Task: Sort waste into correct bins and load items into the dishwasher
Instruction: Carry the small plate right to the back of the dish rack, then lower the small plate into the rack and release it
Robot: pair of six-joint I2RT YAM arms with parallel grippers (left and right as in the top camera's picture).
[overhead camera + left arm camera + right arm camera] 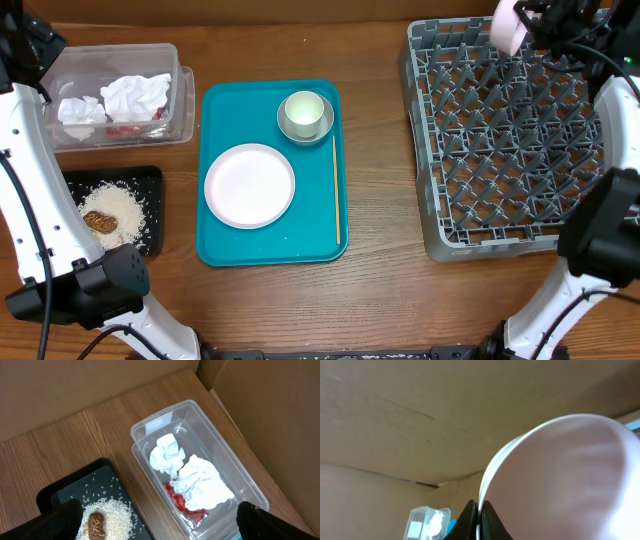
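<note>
My right gripper is holding the pink-white dish point(508, 28) by its rim above empty rack wires point(525, 85). It should keep lowering the dish until the dish rests there, then let go.
My right gripper point(535, 20) is shut on the rim of the small pink-white plate point(505, 28) and holds it above the far edge of the grey dish rack point(500, 140). The right wrist view shows the jaws point(479, 517) pinching the plate's edge point(560, 480). My left gripper point(32, 48) is open and empty above the clear tub point(185, 100), its fingers wide apart point(160, 515). The tub point(150, 425) holds white napkins point(200, 482) and a red wrapper point(182, 502). The black tray point(150, 180) holds rice crumbs point(128, 205) and a brown piece point(98, 221).
A teal tray point(225, 250) lies mid-table. On it are a plate point(250, 185), a white cup point(304, 108) sitting in a bowl point(288, 126), and a thin wooden stick point(335, 190). Cardboard walls stand behind the table.
</note>
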